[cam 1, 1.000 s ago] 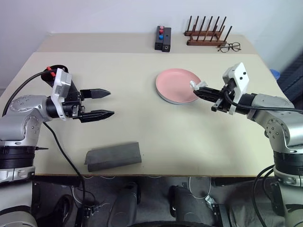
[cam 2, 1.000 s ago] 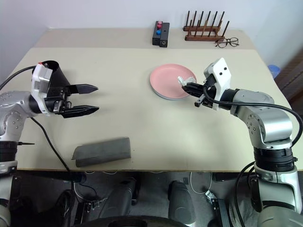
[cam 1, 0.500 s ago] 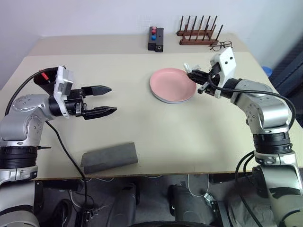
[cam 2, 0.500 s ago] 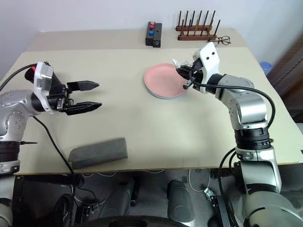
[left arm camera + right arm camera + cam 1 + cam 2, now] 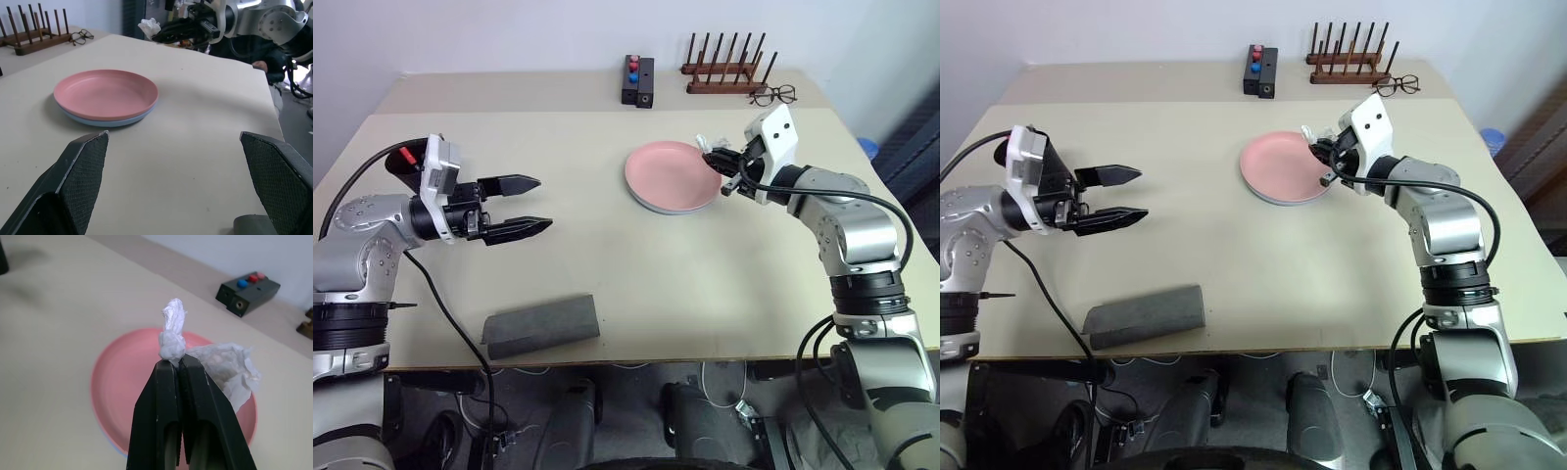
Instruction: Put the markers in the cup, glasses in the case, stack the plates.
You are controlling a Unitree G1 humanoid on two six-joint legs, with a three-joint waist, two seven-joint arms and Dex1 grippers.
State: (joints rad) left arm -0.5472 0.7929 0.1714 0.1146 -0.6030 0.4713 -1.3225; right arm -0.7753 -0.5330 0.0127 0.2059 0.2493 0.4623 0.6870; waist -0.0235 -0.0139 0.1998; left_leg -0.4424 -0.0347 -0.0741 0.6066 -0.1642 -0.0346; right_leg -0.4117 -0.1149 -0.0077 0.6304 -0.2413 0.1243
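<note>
My right gripper should keep going down toward the plate's middle and let go of the tissue there, since the salmon pink plate is empty ahead of the white tissue.
The salmon pink plate lies stacked on the light blue plate at mid-table. My right gripper hovers over their far right rim, shut on a crumpled white tissue. Over the table's left side my left gripper stands open and empty, pointing toward the plates. Behind its wrist sits the black cup, mostly hidden, with the marker's red end showing at its rim. The grey case lies near the front edge. The glasses are in view.
At the back stand a wooden peg rack, wire-framed eyeglasses and a black box with red and blue buttons. A cable hangs from my left arm across the front left of the table.
My right gripper has carried the tissue forward, from beside the plates' near right edge to over their far right rim. The left gripper has stayed put and open.
</note>
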